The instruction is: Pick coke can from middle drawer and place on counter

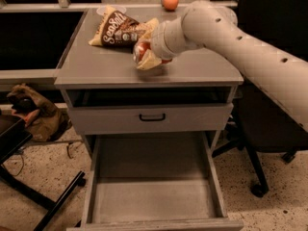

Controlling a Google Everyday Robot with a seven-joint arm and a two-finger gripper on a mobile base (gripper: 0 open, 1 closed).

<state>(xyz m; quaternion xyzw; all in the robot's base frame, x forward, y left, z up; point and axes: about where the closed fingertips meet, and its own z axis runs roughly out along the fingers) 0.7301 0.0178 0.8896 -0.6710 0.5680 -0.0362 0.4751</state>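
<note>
My gripper should keep lowering the coke can (145, 55), which hangs over clear grey counter (146, 74) in front of the brown chip bag, until the can rests there, and then let go.
The coke can (141, 50), red with a silver end, is held in my gripper (146, 57) over the middle of the grey counter (96, 67), at or just above its surface. The cream fingers (150, 61) are closed around the can and hide most of it. My arm reaches in from the right. The middle drawer (154, 196) is pulled fully out below and shows only its bare grey floor.
A brown chip bag (118, 32) lies on the counter just behind the gripper. An orange fruit (170, 1) sits at the back. A shut drawer front with a black handle (152, 117) is above the open drawer. A black office chair (260, 129) stands right; a bag (33, 112) lies left.
</note>
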